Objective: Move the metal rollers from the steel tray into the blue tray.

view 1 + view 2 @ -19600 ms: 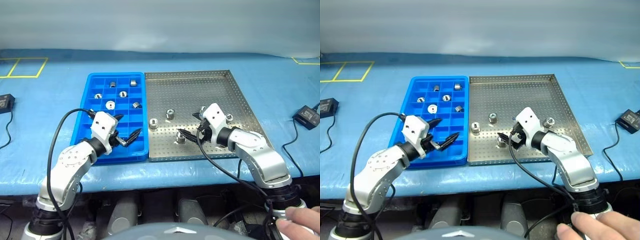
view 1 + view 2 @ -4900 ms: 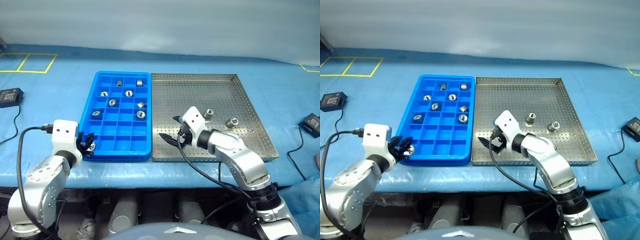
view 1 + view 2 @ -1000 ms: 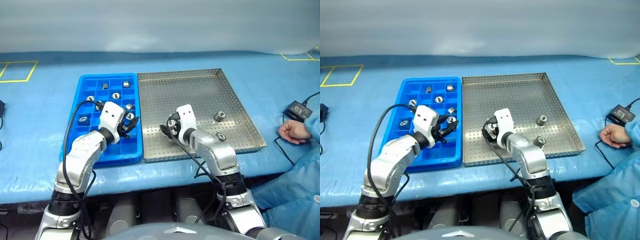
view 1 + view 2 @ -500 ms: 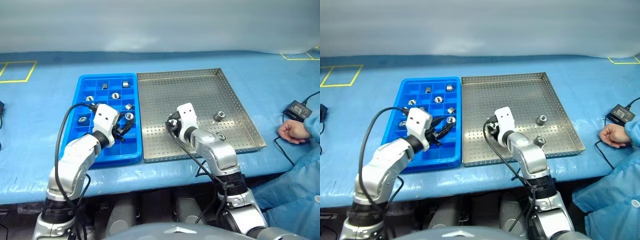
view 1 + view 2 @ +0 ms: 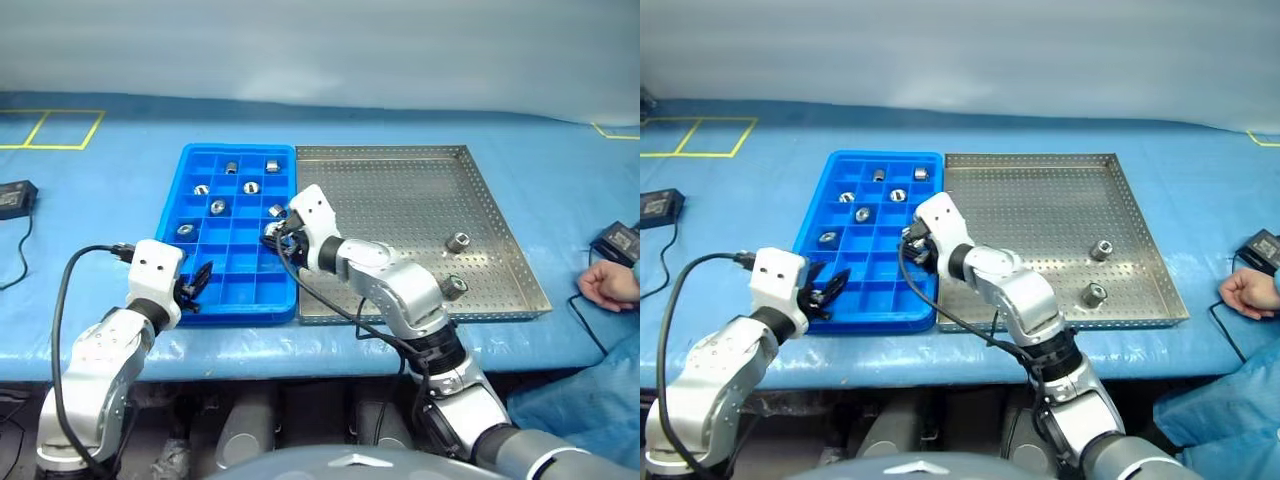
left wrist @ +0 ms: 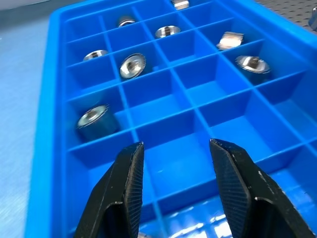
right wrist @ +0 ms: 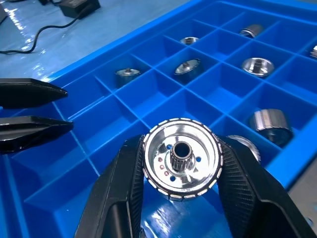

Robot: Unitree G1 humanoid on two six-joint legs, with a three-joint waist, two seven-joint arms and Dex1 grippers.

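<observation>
My right gripper should keep going across the blue tray and release the roller in the compartment just ahead of the held roller, as that compartment is empty.
My right gripper is shut on a shiny metal roller with a centre hole. It holds it above the right-hand compartments of the blue tray, near the tray's edge that meets the steel tray. Several rollers lie in the blue tray's far compartments. On the right part of the steel tray lie two more rollers. My left gripper is open and holds nothing, at the blue tray's near left corner, pointing over bare compartments.
A black adapter with its cable lies on the blue table cover at the far left. Another adapter lies at the far right, with a person's hand just in front of it. Yellow tape lines mark the far left.
My right gripper has shut on a roller and carried it left from the steel tray to above the blue tray. My left gripper has drawn back to the tray's near left corner.
</observation>
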